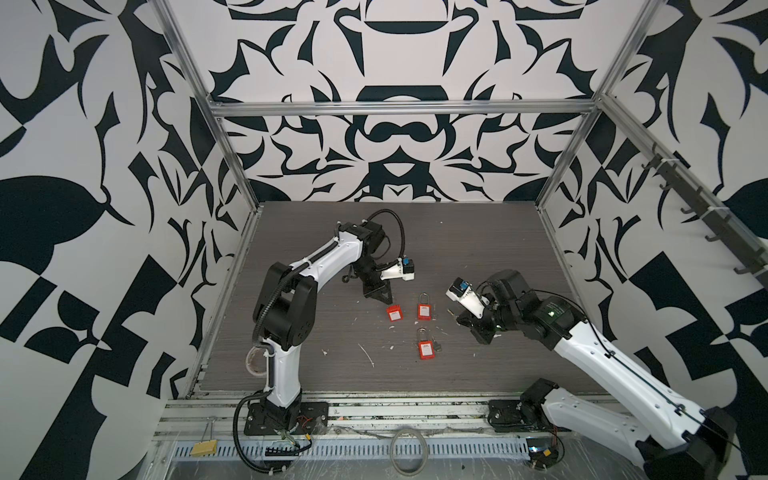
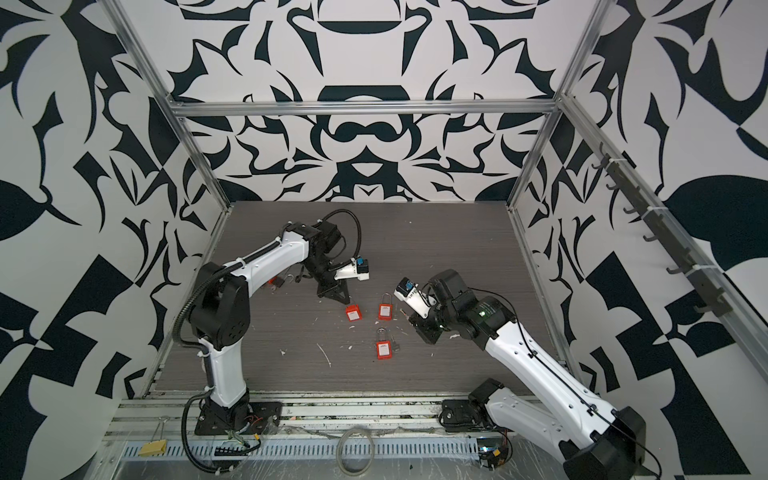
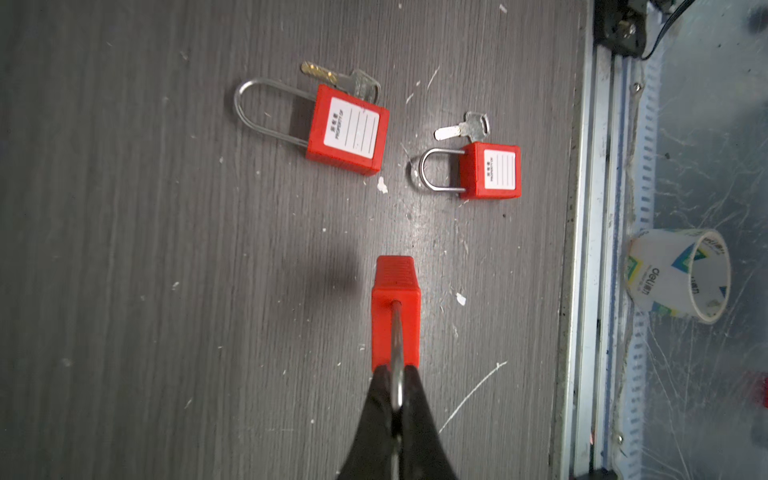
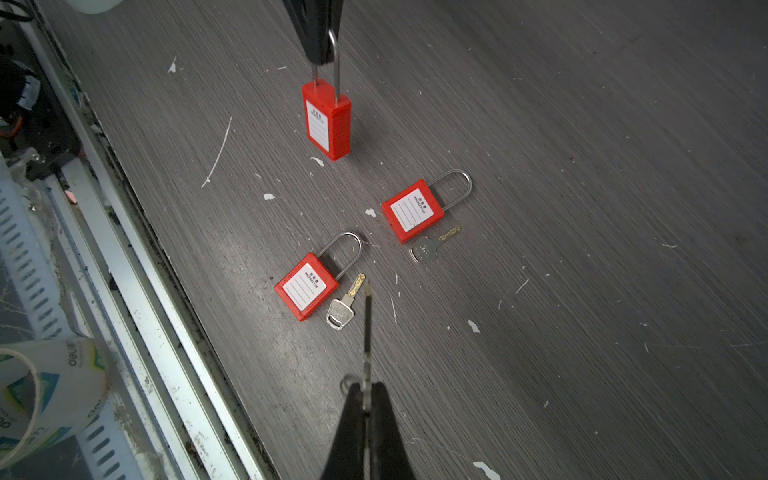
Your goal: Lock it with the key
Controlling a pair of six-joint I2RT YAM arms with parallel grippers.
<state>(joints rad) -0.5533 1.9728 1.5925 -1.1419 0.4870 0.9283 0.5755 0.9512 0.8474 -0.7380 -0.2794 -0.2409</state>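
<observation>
The held red padlock (image 1: 394,314) is hanging above clear table next to the flat padlocks, so my left gripper keeps moving it down until its base sits there, then lets go.
A red padlock (image 3: 395,307) hangs upright above the dark table (image 1: 478,249), its steel shackle (image 3: 397,361) pinched in my left gripper (image 3: 397,376), which is shut on it. In both top views this padlock (image 1: 394,312) (image 2: 353,312) sits just below the left gripper (image 1: 384,297). My right gripper (image 4: 365,388) is shut on a key (image 4: 367,324), seen edge-on, its tip pointing toward the held padlock (image 4: 326,120). In a top view the right gripper (image 1: 452,311) hovers to the right of the padlocks.
Two more red padlocks (image 4: 411,210) (image 4: 305,286) lie flat between the grippers, each with a loose key (image 4: 434,245) (image 4: 345,305) beside it. A tape roll (image 3: 677,274) lies beyond the metal rail (image 4: 137,291) at the table's front edge.
</observation>
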